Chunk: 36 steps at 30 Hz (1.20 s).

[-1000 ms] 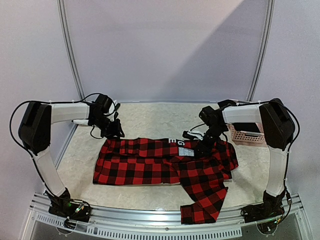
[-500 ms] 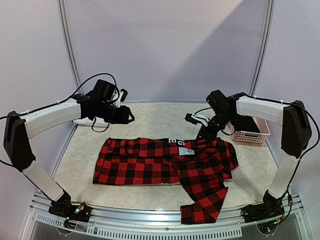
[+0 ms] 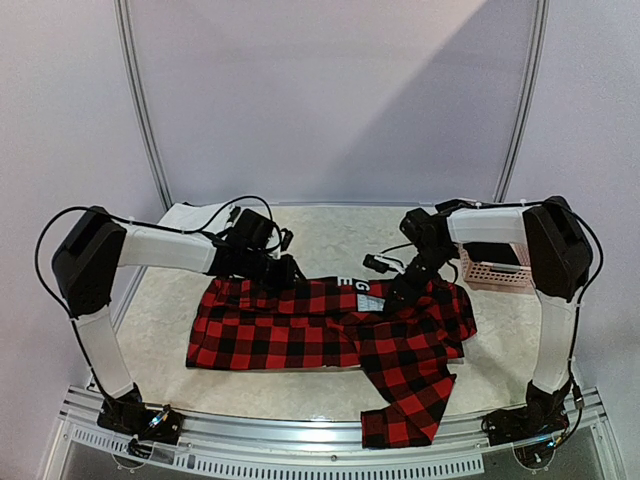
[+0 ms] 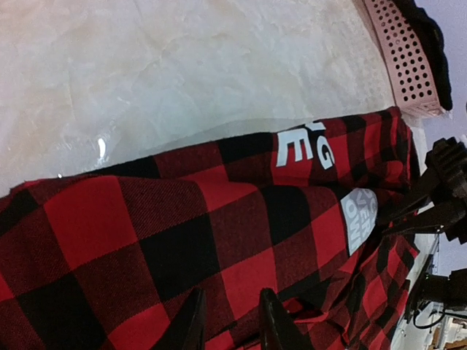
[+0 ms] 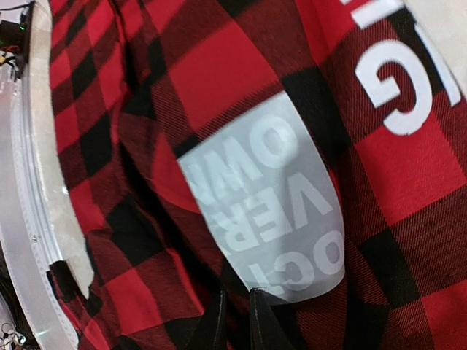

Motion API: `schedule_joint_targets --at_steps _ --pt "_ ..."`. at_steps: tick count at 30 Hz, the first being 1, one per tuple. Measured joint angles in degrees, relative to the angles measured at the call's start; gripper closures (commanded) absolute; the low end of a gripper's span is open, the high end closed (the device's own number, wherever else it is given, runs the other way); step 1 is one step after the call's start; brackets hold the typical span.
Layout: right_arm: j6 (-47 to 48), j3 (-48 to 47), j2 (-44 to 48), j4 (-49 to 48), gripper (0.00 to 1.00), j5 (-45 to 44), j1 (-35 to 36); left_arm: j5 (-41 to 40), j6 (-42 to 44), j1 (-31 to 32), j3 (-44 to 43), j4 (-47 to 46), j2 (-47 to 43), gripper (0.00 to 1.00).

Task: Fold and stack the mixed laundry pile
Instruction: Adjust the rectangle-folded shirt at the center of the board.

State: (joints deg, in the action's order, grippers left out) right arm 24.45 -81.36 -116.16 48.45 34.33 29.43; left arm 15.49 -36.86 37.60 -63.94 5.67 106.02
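The sleeve [image 3: 410,375] runs off the shirt to the front rail, so next my right gripper moves back while my left gripper folds the cuff [image 3: 396,428] over the shirt.
The red-and-black checked flannel shirt [image 3: 290,330] [image 4: 182,219] [image 5: 219,65] lies spread across the table, one sleeve [image 3: 405,400] trailing to the front edge. My left gripper [image 3: 287,272] [image 4: 232,295] is down on the shirt's far edge, left of the white letters [image 4: 303,149], its fingers shut on a ridge of flannel. My right gripper [image 3: 393,297] [image 5: 235,295] is pressed into the shirt at the rim of the grey label [image 5: 270,204], its fingers nearly together, pinching cloth. A white cloth [image 3: 190,212] shows at the back left.
A small pink perforated basket [image 3: 495,270] [image 4: 401,51] stands at the back right beside the right arm, with something dark [image 4: 427,29] in it. The metal front rail [image 3: 320,445] runs just below the hanging sleeve.
My left gripper lifted from the shirt's far left corner, then came down further right on the far edge. My right gripper rose, then dropped back by the label and closed.
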Motion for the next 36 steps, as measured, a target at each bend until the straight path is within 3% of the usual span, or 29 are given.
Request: schedule_joint_targets --at_steps 9,16,24,31,36 --pt "-1.36 -0.44 -4.83 0.17 0.89 -0.02 -4.09 0.76 -4.79 -0.31 1.64 -0.70 5.09 0.73" --pt "-1.92 -2.03 -6.49 0.98 0.88 1.44 -5.62 -0.46 -3.08 -0.90 1.25 0.09 5.75 0.71" --pt "-1.64 -2.45 -5.62 1.70 0.78 0.61 -5.51 -1.46 1.44 -1.77 0.44 2.08 4.96 0.61" --pt "-0.44 -0.61 6.88 1.99 0.66 -6.01 -6.14 -7.21 11.87 -0.28 -3.91 8.57 -3.63 0.54" --pt "0.83 3.72 20.59 -0.31 0.53 -9.92 -6.40 -12.09 21.49 4.94 -10.51 10.54 -8.48 0.49"
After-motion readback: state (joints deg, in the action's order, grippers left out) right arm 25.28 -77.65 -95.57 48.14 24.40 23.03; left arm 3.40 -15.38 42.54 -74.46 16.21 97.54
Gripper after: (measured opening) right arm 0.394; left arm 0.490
